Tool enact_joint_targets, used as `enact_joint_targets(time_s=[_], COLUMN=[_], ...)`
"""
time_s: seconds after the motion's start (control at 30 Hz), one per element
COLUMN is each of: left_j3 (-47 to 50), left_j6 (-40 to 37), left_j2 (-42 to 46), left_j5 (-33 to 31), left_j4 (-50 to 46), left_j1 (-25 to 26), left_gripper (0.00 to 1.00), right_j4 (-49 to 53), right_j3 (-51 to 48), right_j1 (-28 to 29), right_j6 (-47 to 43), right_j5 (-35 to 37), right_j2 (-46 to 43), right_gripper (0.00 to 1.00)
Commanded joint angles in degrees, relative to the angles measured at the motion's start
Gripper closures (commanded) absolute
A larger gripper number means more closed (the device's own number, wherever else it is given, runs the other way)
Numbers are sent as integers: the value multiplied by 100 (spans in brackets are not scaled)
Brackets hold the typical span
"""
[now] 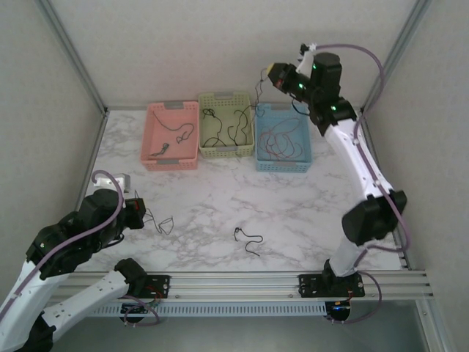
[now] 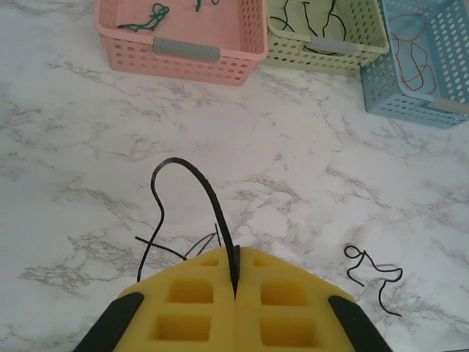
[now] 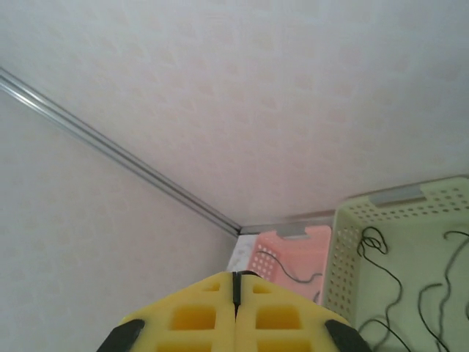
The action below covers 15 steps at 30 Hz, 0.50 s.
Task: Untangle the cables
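Note:
My right gripper should lift the black cable higher and across before it lowers the cable into the yellow-green basket [image 1: 226, 123], because the cable is hanging by the blue basket's rim [image 1: 258, 108].
My left gripper [image 1: 141, 213] [image 2: 236, 258] hovers low over the near-left table, shut on a thin black cable [image 2: 192, 169] that arches up from the fingertips and trails onto the marble [image 1: 165, 224]. My right gripper [image 1: 273, 74] [image 3: 236, 279] is raised high at the back, shut on another black cable [image 1: 258, 91] that hangs free above the baskets [image 1: 226, 125]. A third black cable [image 1: 248, 239] [image 2: 370, 270] lies loose and curled mid-table. A green cable [image 2: 150, 17] lies in the pink basket [image 2: 183, 44], and red cables [image 2: 414, 53] in the blue basket [image 1: 283, 139].
The three baskets stand side by side at the back of the marble table [image 1: 293, 205]. Walls and metal frame posts close in both sides. An aluminium rail [image 1: 242, 282] runs along the near edge.

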State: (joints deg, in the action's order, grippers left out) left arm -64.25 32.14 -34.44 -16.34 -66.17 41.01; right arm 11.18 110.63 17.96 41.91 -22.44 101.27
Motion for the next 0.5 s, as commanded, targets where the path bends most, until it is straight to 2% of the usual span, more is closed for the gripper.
enact_joint_targets(time_s=[0.0,0.23,0.3,0.37,0.47], left_j3=[70,200,222,230,263], left_j6=[115,174,179,179,179], left_j2=[60,134,163,173,183], left_j5=[113,190,192,194,218], left_j4=[44,69,64,54,61], left_j1=[-50,-50,-50,-50,-50], left_gripper=[100,100,100,100,100], right_j4=[41,958,1032,978,679], right_j3=[1337,4415,5035,5143,4798], right_j1=[90,217,236,261,305], right_j6=[465,757,907,992,1067], right_j5=[-74,-17,-78,-46,-26], right_j2=[763,2944,3492,3762,3888], right_gripper=[100,100,100,100,100])
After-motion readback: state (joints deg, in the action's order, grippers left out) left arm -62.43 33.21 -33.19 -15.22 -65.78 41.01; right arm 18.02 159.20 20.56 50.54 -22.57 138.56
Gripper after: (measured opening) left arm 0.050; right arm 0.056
